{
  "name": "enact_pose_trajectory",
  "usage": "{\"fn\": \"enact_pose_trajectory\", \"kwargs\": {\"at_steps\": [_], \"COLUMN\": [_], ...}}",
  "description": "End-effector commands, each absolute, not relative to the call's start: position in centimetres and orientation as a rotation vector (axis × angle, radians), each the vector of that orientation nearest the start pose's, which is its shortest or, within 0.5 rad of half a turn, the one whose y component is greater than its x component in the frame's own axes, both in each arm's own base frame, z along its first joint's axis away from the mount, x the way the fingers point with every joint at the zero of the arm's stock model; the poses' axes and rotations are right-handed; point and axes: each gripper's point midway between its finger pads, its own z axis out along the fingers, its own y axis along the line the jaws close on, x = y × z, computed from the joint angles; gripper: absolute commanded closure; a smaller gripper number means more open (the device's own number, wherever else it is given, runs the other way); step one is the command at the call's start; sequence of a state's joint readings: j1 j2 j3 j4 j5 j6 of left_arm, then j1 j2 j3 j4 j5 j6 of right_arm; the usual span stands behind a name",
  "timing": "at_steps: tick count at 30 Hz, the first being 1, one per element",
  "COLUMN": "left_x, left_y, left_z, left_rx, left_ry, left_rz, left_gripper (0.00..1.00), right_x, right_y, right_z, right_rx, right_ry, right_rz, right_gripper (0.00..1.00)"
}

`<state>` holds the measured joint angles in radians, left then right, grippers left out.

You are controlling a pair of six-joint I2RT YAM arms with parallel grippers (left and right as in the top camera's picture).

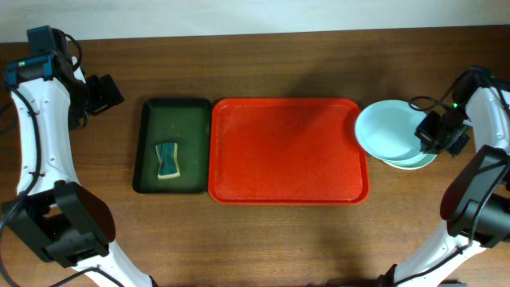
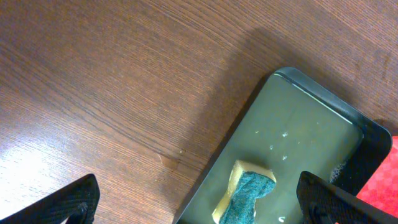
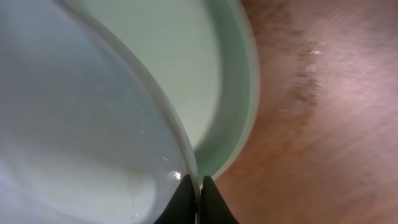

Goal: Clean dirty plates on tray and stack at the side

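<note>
I keep my right gripper moving the pale blue plate off the red tray until both plates align, as it overlaps the mint green plate from above.
The red tray lies in the middle of the table with nothing on it. To its right, my right gripper is shut on the right rim of the pale blue plate. That plate lies over the mint green plate and overlaps the tray's right edge. In the right wrist view my fingers pinch the blue plate's rim, with the mint plate below it. No white plate shows. My left gripper is open and empty at the far left, and shows open in its wrist view.
A dark green tray lies just left of the red tray and holds a yellow and green sponge. Both show in the left wrist view, the tray and the sponge. Bare wood table lies around them.
</note>
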<state>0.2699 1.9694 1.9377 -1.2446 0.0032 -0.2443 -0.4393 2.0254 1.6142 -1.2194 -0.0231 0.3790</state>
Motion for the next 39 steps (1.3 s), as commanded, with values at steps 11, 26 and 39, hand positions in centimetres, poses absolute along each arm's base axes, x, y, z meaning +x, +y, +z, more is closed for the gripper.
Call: {"fn": "enact_pose_trajectory", "kwargs": {"at_steps": [11,26,39], "left_x": [42.6,42.6,42.6], "left_y": [12.1,12.1,12.1], "left_z": [17.9,17.9,17.9], "left_rx": [-0.743,-0.743,-0.743], "left_ry": [2.731,2.731,2.731], "left_rz": [0.005,0.005,0.005], "left_gripper": [0.01,0.0,0.01], "right_x": [30.8,31.4,29.2], "right_y": [-18.7,-14.8,-1.8], "right_z": [6.4,4.8,6.3], "right_rx": [1.378,1.23,0.582], "right_ry": [2.934,3.009,3.453], "right_rz": [-0.105,0.257,0.253], "right_gripper": [0.95,0.32,0.24]}}
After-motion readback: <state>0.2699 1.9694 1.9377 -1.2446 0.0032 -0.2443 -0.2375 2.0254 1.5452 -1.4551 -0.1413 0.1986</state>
